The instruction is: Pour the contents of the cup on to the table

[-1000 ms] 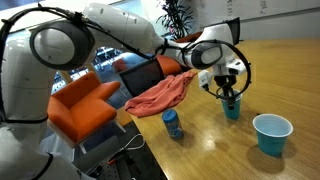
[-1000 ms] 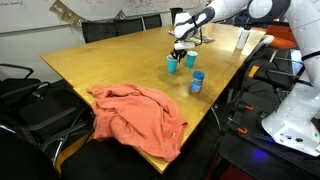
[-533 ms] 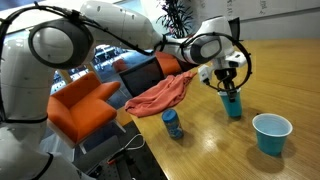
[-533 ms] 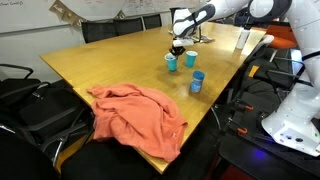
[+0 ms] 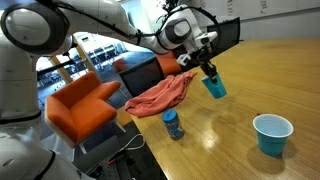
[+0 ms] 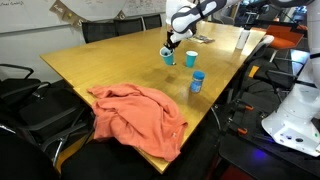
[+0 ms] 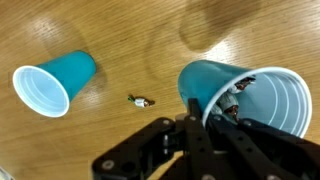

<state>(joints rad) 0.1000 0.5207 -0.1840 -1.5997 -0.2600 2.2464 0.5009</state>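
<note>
The teal-blue cup is tipped too little and the pieces are lying inside it (image 7: 233, 98), so my gripper should turn the cup's opening further down over the open table (image 6: 170, 88).
My gripper (image 5: 207, 68) is shut on the rim of the small teal-blue cup (image 5: 214, 86) and holds it tilted in the air above the wooden table (image 5: 265, 75). In the wrist view the fingers (image 7: 196, 128) pinch the wall of the cup (image 7: 205, 85), one inside and one outside. A few dark and pale pieces (image 7: 236, 92) lie inside the cup near the rim. One small piece (image 7: 140, 99) lies on the table (image 7: 120, 30). In an exterior view the gripper (image 6: 170, 40) hangs over the table; the cup in it is plain to see, to the left of the other teal cup.
A wider teal cup with a white inside (image 5: 272, 133) stands upright on the table, also in the wrist view (image 7: 55, 82). A small blue bottle (image 5: 173, 124) stands near the table edge. An orange cloth (image 5: 160, 95) hangs over that edge, beside orange chairs (image 5: 85, 105).
The gripper has lifted the cup off the table, carried it up and toward the cloth side, and tilted it. The wider cup and the bottle have not moved.
</note>
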